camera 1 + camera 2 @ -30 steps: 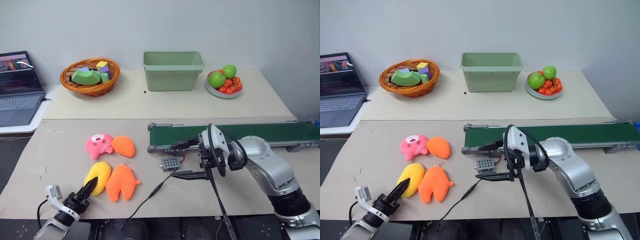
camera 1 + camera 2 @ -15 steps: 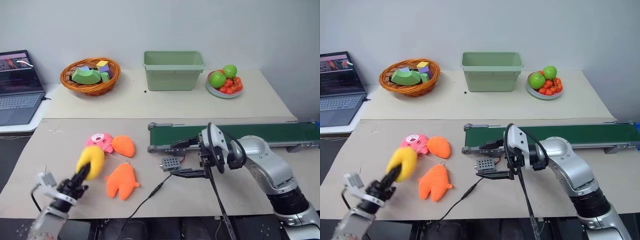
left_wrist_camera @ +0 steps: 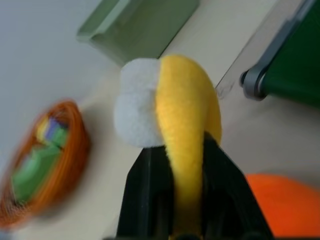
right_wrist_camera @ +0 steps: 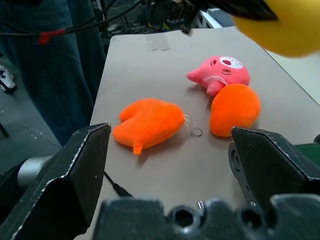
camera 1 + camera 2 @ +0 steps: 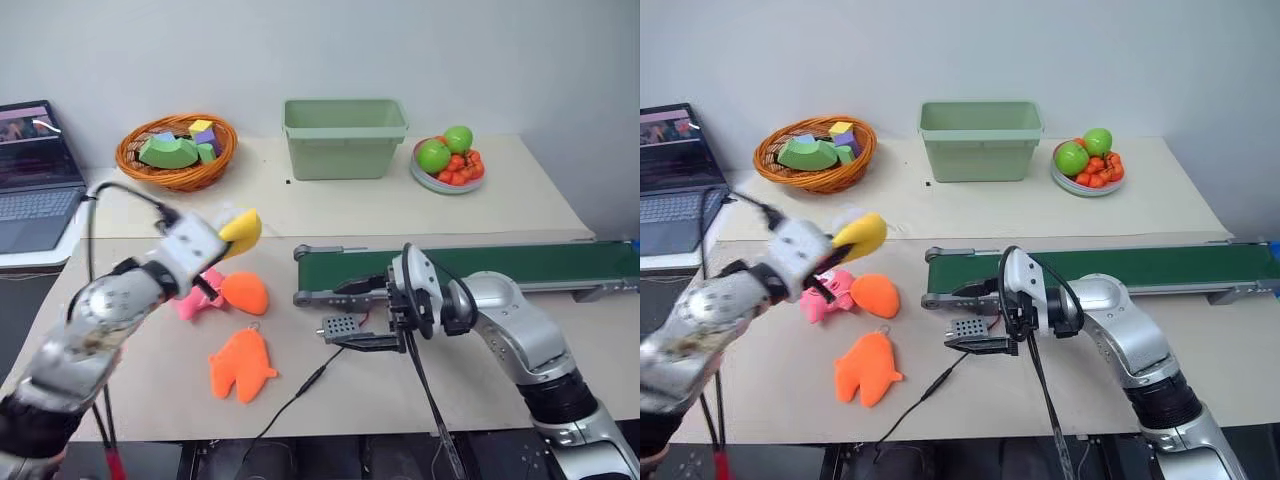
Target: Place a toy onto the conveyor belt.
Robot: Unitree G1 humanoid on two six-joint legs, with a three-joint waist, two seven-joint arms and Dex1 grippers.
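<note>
My left gripper keeps going to the conveyor belt's near end (image 5: 325,266), which is empty, and lets go of the yellow toy (image 5: 242,232) there, as the toy is clear of the pink plush.
The toy (image 5: 243,228), a yellow oval plush with a whitish-grey part, hangs in the air above the table's left half, over the pink plush. My left gripper (image 5: 226,237) is shut on it. The left wrist view has both black fingers (image 3: 145,200) pinching the yellow toy (image 3: 187,115). The conveyor belt (image 5: 500,266), dark green in a grey frame, runs from the table's middle to its right edge, to the right of the toy. My right gripper (image 5: 364,314) stands open at the belt's left end, over the small grey box (image 5: 340,326), with nothing between its fingers.
On the table lie a pink plush (image 5: 208,290), an orange oval plush (image 5: 246,292) and a flat orange lobed plush (image 5: 240,363). At the back stand a wicker basket (image 5: 176,152), a green bin (image 5: 345,138), a fruit plate (image 5: 448,161) and a laptop (image 5: 35,170). A black cable (image 5: 300,392) crosses the front.
My left gripper has lifted the yellow toy off the table and carried it up and to the right while the wrist rolled. The right arm has stayed put.
</note>
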